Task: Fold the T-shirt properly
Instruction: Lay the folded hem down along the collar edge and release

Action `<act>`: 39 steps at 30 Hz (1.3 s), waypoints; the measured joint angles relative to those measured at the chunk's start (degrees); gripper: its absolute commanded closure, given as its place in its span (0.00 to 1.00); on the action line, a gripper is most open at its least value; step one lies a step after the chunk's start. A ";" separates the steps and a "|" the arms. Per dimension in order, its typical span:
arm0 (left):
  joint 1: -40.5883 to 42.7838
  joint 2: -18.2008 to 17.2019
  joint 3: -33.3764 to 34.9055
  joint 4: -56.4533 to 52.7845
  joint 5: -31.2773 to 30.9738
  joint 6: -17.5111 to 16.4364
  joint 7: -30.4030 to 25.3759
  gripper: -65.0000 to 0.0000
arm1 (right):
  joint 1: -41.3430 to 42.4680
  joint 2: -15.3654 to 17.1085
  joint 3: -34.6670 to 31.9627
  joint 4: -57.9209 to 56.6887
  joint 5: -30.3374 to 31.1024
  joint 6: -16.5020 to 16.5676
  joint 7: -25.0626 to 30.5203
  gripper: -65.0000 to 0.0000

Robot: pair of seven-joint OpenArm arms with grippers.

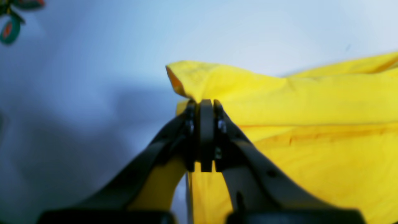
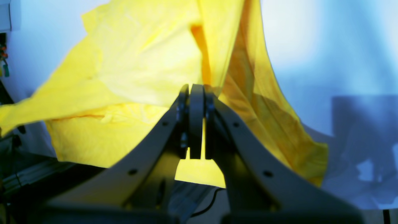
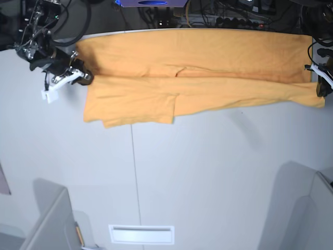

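Note:
My right gripper should slide the T-shirt outward (image 3: 171, 156) together with my left gripper once the hem is laid down, because the T-shirt's near edge (image 3: 200, 32) lies close to the white table's edge on my side.
The orange-yellow T-shirt (image 3: 208, 67) lies stretched sideways across the near part of the white table, close to my base, its upper layer folded over itself. My right gripper (image 3: 86, 78) holds the shirt's left end and my left gripper (image 3: 318, 86) holds its right end. In the left wrist view, the left gripper (image 1: 206, 104) is shut on a raised fold of the yellow cloth (image 1: 311, 102). The right wrist view has the right gripper (image 2: 196, 90) shut on a bunched edge of the shirt (image 2: 140, 62), which hangs lifted in front of it.
The white table (image 3: 208, 172) has a thin seam (image 3: 136, 177) running front to back and a slot (image 3: 141, 234) near its far edge. Cables and equipment (image 3: 156, 8) crowd the near edge. Grey panels (image 3: 49, 224) stand at both far corners.

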 measured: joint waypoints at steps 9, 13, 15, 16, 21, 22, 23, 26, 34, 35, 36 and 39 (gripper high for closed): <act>1.92 -0.37 -0.52 0.26 0.15 0.02 -0.35 1.00 | -0.13 0.98 1.07 1.03 0.46 0.02 -1.11 1.00; 1.97 -0.35 -0.52 0.31 0.02 -0.02 -0.46 1.00 | 0.94 1.57 6.82 1.86 5.11 0.09 -4.68 1.00; 2.03 -0.33 -0.50 0.37 -0.07 -0.02 -0.42 1.00 | 1.03 1.57 7.87 1.86 5.88 0.09 -6.47 1.00; 2.03 -0.35 -0.31 0.37 -0.02 0.00 -0.42 1.00 | 0.92 1.51 7.65 1.86 5.86 0.09 -6.73 1.00; 3.34 -0.37 0.02 0.81 0.07 0.00 -0.61 1.00 | -2.08 1.20 3.04 1.68 5.64 0.07 -4.00 1.00; 3.98 -0.33 0.02 0.96 0.09 -0.02 -0.48 1.00 | -2.86 1.20 2.16 1.55 5.62 0.02 -2.84 1.00; 4.59 -0.28 0.02 0.96 0.15 0.00 -0.39 1.00 | -3.26 1.11 1.55 1.46 5.66 0.02 -2.51 1.00; 5.35 -0.04 0.02 1.01 0.26 0.02 -0.35 1.00 | -3.48 1.31 1.25 0.44 5.77 0.00 -0.79 1.00; 5.68 2.80 -0.02 1.01 6.91 0.02 -0.48 1.00 | -3.61 1.44 1.22 -0.48 0.87 -0.02 -0.59 1.00; 5.46 3.93 0.00 1.07 8.74 0.04 -0.57 1.00 | -3.61 1.40 1.20 -0.48 0.22 -0.02 -0.63 1.00; 5.49 4.76 0.04 1.05 9.75 -0.02 -0.42 1.00 | -3.63 1.36 1.20 -0.48 0.04 -0.02 -0.96 1.00; 5.51 5.16 0.13 1.05 10.84 -0.04 -0.44 1.00 | -3.61 1.42 1.22 -0.48 -0.11 -0.02 -1.20 1.00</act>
